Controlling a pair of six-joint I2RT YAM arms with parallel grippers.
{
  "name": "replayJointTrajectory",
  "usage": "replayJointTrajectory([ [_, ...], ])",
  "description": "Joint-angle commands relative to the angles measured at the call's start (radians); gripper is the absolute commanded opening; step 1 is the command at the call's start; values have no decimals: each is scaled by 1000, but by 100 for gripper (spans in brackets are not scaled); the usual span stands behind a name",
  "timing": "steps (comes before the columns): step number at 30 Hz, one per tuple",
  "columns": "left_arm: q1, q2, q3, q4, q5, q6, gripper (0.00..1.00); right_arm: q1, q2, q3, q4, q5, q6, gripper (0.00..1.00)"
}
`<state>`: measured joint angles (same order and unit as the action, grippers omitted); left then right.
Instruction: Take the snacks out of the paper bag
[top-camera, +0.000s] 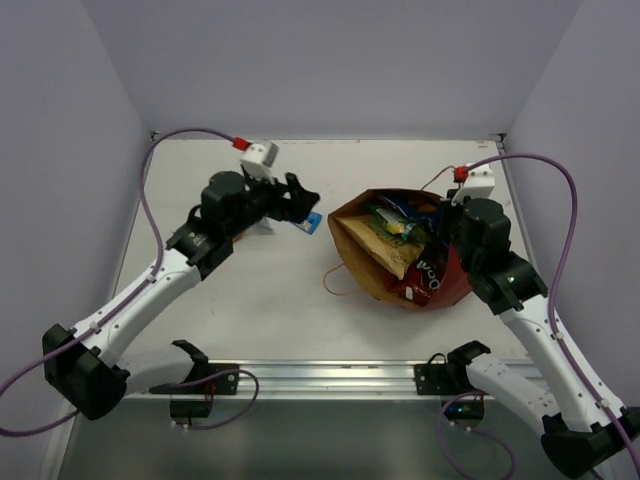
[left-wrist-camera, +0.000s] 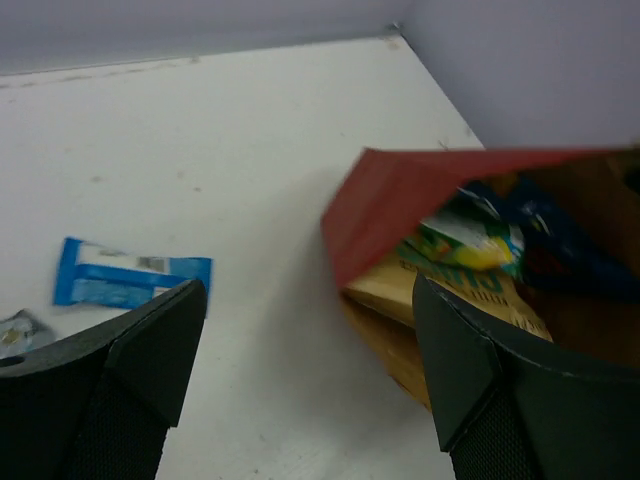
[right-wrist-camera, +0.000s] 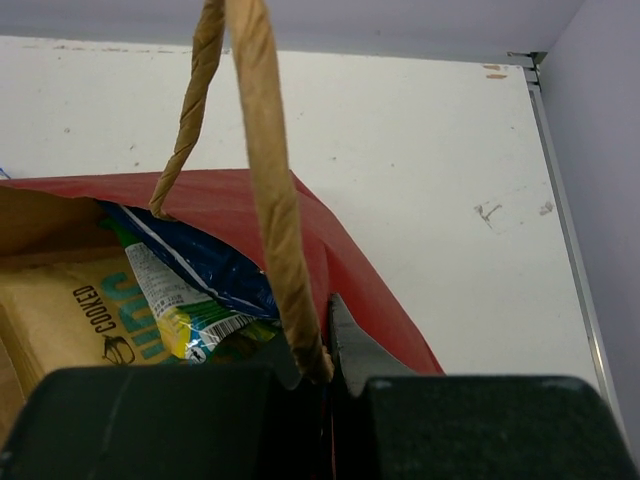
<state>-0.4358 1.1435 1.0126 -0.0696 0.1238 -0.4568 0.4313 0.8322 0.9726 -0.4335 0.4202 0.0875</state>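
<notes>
My left gripper should keep reaching into the paper bag (top-camera: 390, 242) until its fingers straddle the green-yellow pack (top-camera: 398, 226), since it lies uncovered on top of the tan bag.
The paper bag (top-camera: 372, 262) lies open on its side right of centre, brown inside, red outside (left-wrist-camera: 400, 195). Snacks fill it: a tan bag with teal print (right-wrist-camera: 85, 315), a blue bag (right-wrist-camera: 205, 262), a green-yellow pack (left-wrist-camera: 468, 240) and a red bag with white print (top-camera: 428, 278). A small blue pack (left-wrist-camera: 128, 280) lies on the table outside the bag (top-camera: 312, 222). My left gripper (left-wrist-camera: 310, 335) is open and empty above the table, between the blue pack and the bag mouth (top-camera: 300, 208). My right gripper (right-wrist-camera: 330, 345) is shut on the bag's red rim at the base of a handle (right-wrist-camera: 262, 180).
A small silvery packet (left-wrist-camera: 14, 332) lies at the left edge of the left wrist view. The bag's other handle loop (top-camera: 336, 282) lies on the table in front of the bag. Walls close the table at the back and both sides.
</notes>
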Motion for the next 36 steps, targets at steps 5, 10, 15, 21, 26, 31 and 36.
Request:
replayJointTrajectory([
  [5, -532, 215, 181, -36, -211, 446, 90, 3, 7, 66, 32, -70, -5, 0],
  [10, -670, 398, 299, 17, -251, 676, 91, 3, 12, 72, 27, -109, -8, 0],
  [15, -676, 528, 363, 53, -286, 780, 91, 4, 12, 75, 21, -133, -9, 0],
  [21, -664, 649, 440, 105, -351, 856, 89, 4, 7, 75, 15, -147, -8, 0],
  [26, -627, 739, 524, 73, -332, 839, 75, 4, -1, 74, 12, -147, -8, 0],
  [31, -610, 751, 534, 47, -323, 802, 36, 4, -11, 64, 22, -129, -17, 0],
  [36, -610, 685, 485, 102, -302, 770, 9, 4, -13, 46, 33, -115, -15, 0],
])
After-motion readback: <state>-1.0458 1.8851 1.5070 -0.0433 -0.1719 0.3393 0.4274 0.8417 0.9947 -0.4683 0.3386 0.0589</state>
